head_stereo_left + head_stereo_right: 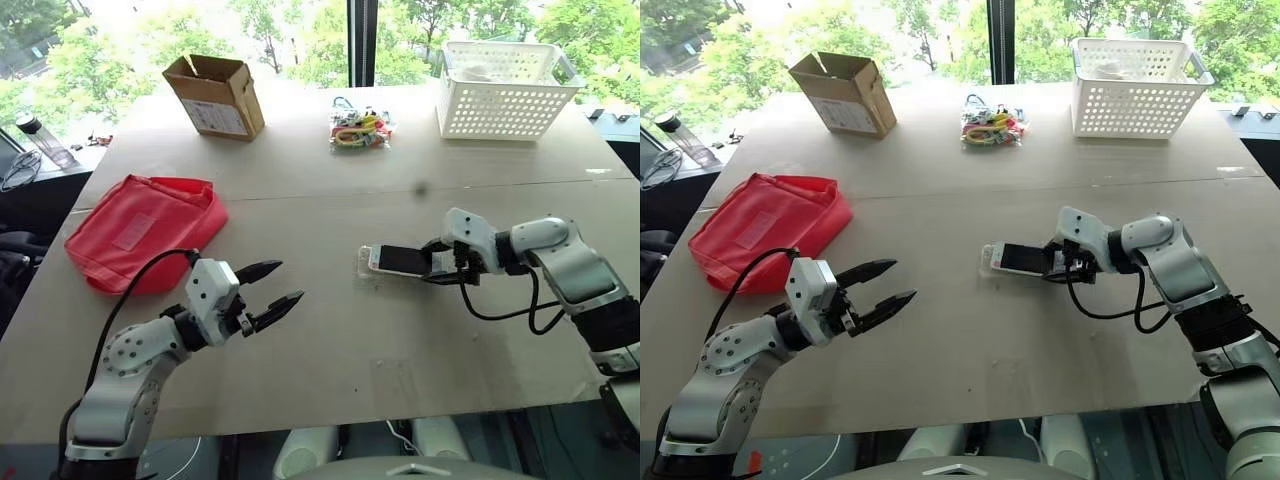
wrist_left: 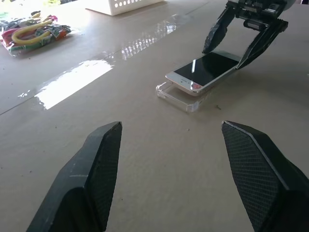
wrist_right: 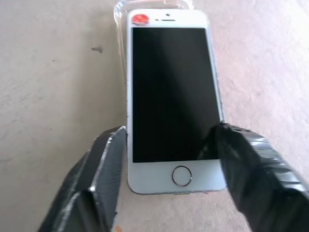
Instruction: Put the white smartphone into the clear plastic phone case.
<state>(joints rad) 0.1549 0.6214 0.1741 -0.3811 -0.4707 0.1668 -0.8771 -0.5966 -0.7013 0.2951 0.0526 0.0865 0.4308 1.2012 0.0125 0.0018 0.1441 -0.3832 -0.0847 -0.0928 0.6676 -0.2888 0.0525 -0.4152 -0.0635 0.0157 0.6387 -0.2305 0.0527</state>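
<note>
The smartphone's far end (image 1: 375, 257) is crooked over the case, so my right gripper should get it lined up, let go of the home-button end, and push the red-sticker corner (image 3: 140, 19) down.
The white smartphone (image 1: 400, 260) lies screen up in the middle of the table, its far end resting over the clear plastic phone case (image 2: 169, 93). The case's rim sticks out past that end and along one side, so the two are not lined up. My right gripper (image 3: 169, 130) is shut on the phone's home-button end, one black finger (image 3: 108, 159) pressed against each long edge. My left gripper (image 1: 290, 281) hovers open and empty over the table to the left of the phone, pointing toward it.
A red fabric pouch (image 1: 140, 230) lies at the left. At the back stand a cardboard box (image 1: 215, 95), a bag of colourful items (image 1: 360, 128) and a white basket (image 1: 505, 90). Bare tabletop (image 1: 330, 350) lies between the grippers.
</note>
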